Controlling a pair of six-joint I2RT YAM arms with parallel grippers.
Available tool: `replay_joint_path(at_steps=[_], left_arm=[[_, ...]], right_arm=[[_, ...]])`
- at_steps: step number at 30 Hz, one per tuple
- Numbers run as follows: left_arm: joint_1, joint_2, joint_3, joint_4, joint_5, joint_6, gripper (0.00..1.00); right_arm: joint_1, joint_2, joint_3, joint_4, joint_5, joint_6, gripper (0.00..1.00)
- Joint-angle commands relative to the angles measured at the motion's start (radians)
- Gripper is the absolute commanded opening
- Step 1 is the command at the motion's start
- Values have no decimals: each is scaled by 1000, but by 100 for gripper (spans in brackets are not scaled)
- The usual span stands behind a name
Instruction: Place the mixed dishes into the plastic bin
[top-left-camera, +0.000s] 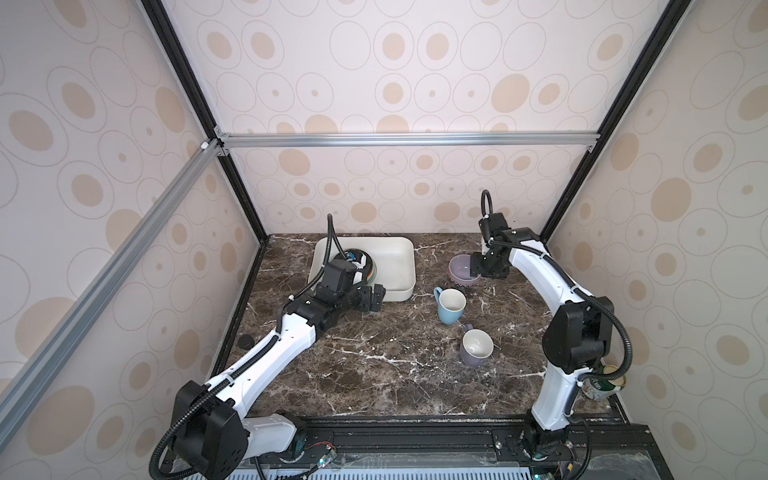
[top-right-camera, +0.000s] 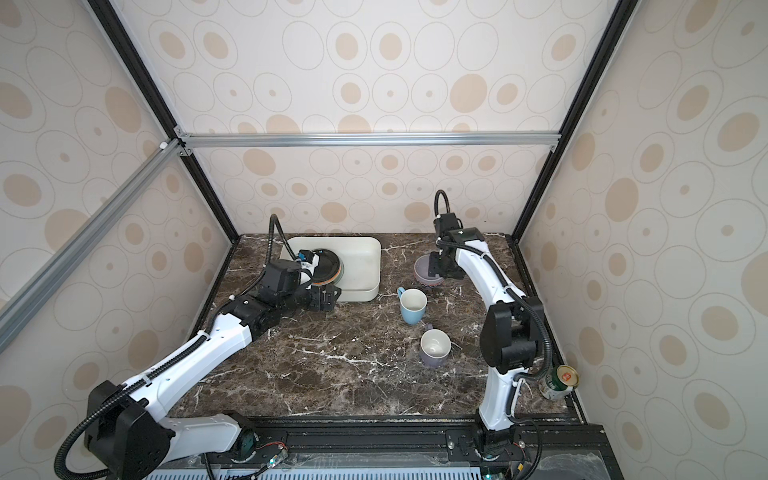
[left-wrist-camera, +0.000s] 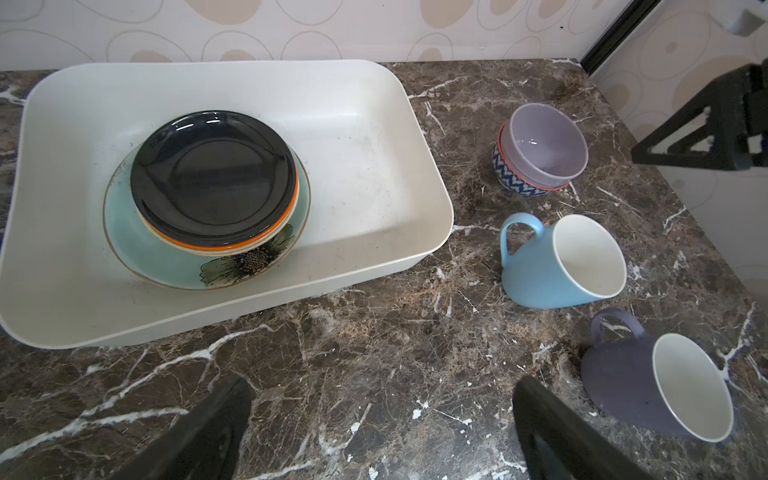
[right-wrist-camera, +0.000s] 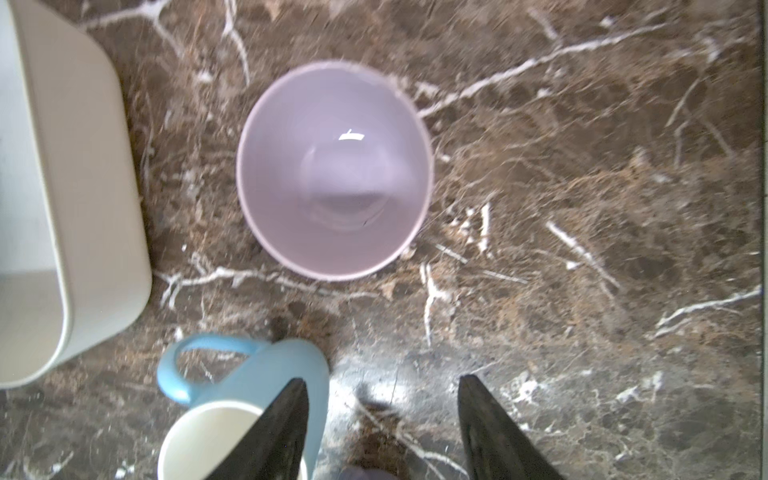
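Note:
My left gripper is going to take the bin's front side (left-wrist-camera: 272, 296) and pull the bin closer before loading more, because the white plastic bin (top-left-camera: 396, 264) is far back from the mugs.
The white plastic bin (top-left-camera: 399, 266) (left-wrist-camera: 374, 166) sits at the back left. In it a black orange-rimmed plate (left-wrist-camera: 212, 178) tops small cream plates (left-wrist-camera: 232, 249) on the teal flower plate (left-wrist-camera: 166, 266). On the table to its right, the lavender bowl (left-wrist-camera: 548, 141) (right-wrist-camera: 332, 166) is nested in a zigzag-patterned, red-rimmed bowl (left-wrist-camera: 515, 183). The light blue mug (top-left-camera: 451, 305) and the purple mug (top-left-camera: 477, 347) stand nearer the front. My left gripper (left-wrist-camera: 382, 382) (top-left-camera: 372, 297) is open and empty by the bin's front wall. My right gripper (right-wrist-camera: 383, 378) (top-left-camera: 478, 268) hangs open over the bowls' right side, holding nothing.
A green-labelled tin can (top-left-camera: 602, 382) lies at the front right corner behind the right arm's base. A small black round object (top-left-camera: 245, 341) sits at the table's left edge. Patterned walls close in the left, back and right sides.

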Motion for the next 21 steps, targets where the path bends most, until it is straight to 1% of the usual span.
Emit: replay_joint_path(at_steps=[1,4,7,12,18,21], left_arm=[[13,37,39,-29,-49,37,99],[18,92,37,-36,-112,49,99],[22,172,62,-47,-165,37,99],[29,315,141,-6,-197,-27,97],[33,506,308,-36,-227,-39,95],[38,556,353,-45,-236,-43,95]], right_arm=[[-23,101,88,-48,16,8,61],[-30,153,151,-66,1,6,60],[-31,161,157,-43,-21,8,60],[-30,150,141,-19,-43,9,60],[-31,110,79,26,-67,-1,60],[-32,88,43,46,-74,-9,60]])
